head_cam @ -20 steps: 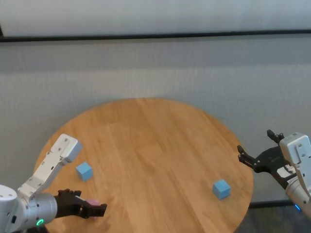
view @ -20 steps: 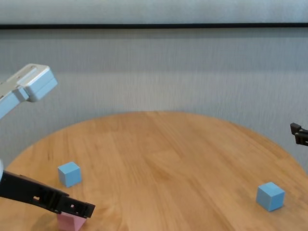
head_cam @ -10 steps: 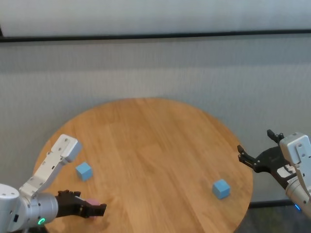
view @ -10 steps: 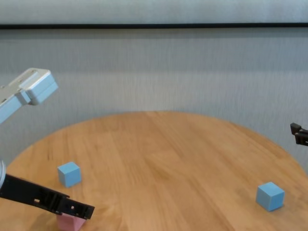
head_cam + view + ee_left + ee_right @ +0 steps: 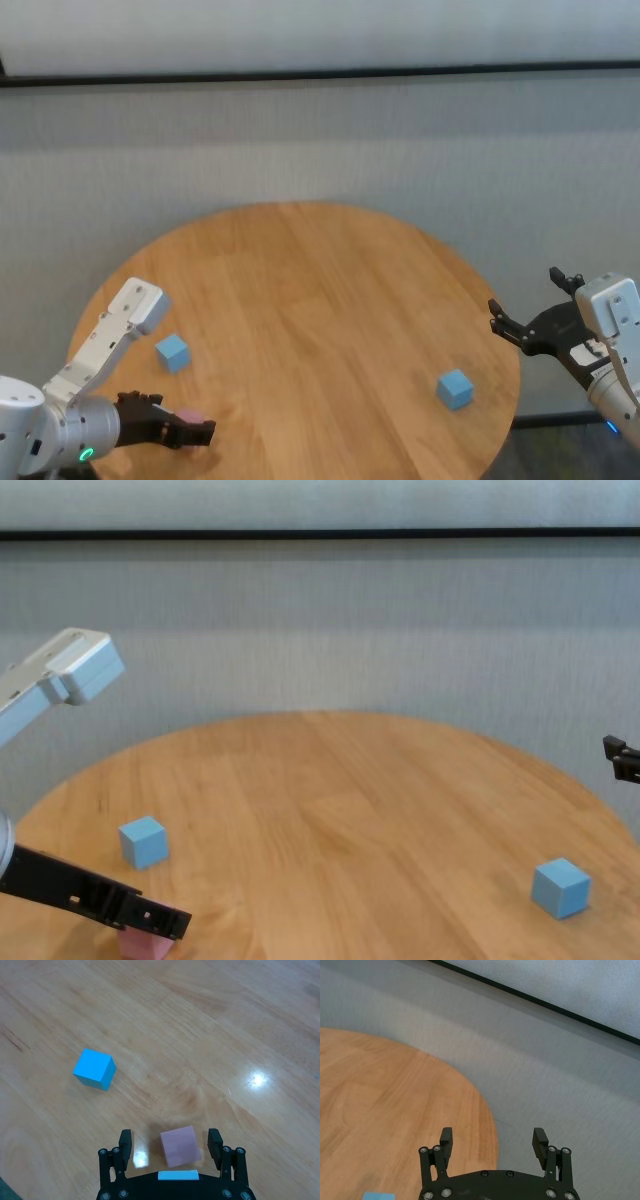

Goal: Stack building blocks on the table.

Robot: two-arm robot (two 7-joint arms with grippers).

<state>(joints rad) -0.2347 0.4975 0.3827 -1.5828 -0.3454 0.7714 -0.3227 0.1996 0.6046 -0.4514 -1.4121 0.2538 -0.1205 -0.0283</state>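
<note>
I expect the pale pink block point(image 5: 180, 1147) to turn square to my left gripper's fingers when I close them and lift, because it sits crooked point(image 5: 195, 1138) between them.
The pale pink block point(image 5: 180, 1146) rests on the wooden table point(image 5: 320, 290) near its front left edge. My left gripper point(image 5: 170, 1138) is open and low around it, one finger on each side with a small gap to each. The head view shows the same gripper point(image 5: 190, 427) over the pink block point(image 5: 190, 415). A light blue block point(image 5: 172, 352) sits just behind it, seen also as the blue block point(image 5: 94, 1069). A second light blue block point(image 5: 455, 388) lies at the front right. My right gripper point(image 5: 525, 297) hangs open beyond the table's right edge, holding nothing.
The table is round, and its edge curves close to the left blocks and to the right blue block point(image 5: 561, 887). A grey wall point(image 5: 330, 630) stands behind. My left arm's wrist camera point(image 5: 75, 665) rises above the table's left side.
My left gripper has sunk a little lower around the pink block, and the left wrist camera has dropped slightly. The right arm and both blue blocks have not moved.
</note>
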